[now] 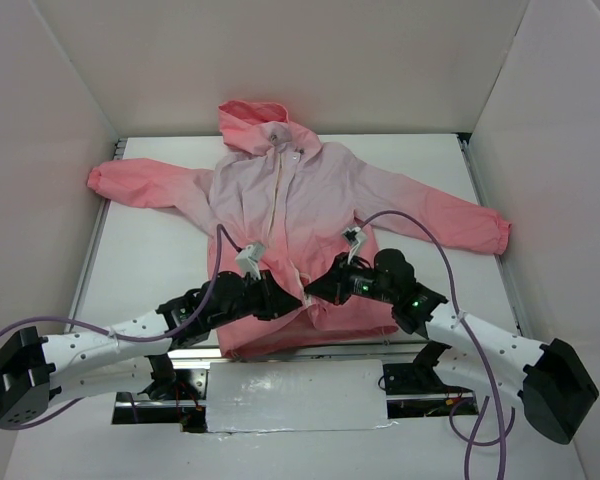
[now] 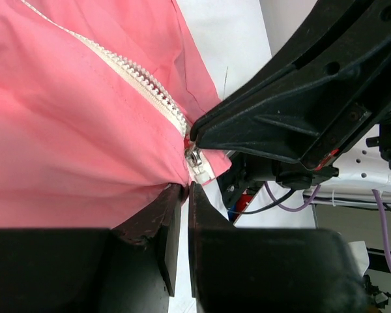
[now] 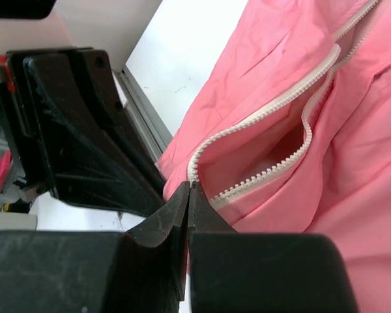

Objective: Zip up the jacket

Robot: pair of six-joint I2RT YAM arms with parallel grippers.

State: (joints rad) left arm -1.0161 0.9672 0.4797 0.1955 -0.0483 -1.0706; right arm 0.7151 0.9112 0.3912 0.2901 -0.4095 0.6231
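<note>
The zipper rows (image 3: 306, 130) curve apart above my right gripper. Next, I ease back to straighten them while my left gripper opens to take a fresh grip on the zipper's bottom end (image 2: 204, 173), and only then pull up.
The pink jacket (image 1: 310, 200) lies flat on the white table, hood at the far side and hem toward the arm bases. Its cream zipper (image 1: 277, 190) runs down the front. Both grippers meet at the hem's middle. My left gripper (image 2: 184, 188) is shut on the hem fabric just below the zipper slider (image 2: 195, 158). The right gripper's black finger (image 2: 280, 124) reaches in from the right, touching the same spot. My right gripper (image 3: 191, 186) is shut on the bottom end of one zipper row (image 3: 267, 117), and the two rows of teeth stand apart above it.
White walls close in the table on three sides. A metal rail (image 3: 143, 117) marks the table's near edge under the hem. Purple cables (image 1: 420, 225) arc over the jacket's right side. A silver plate (image 1: 295, 395) lies between the arm bases.
</note>
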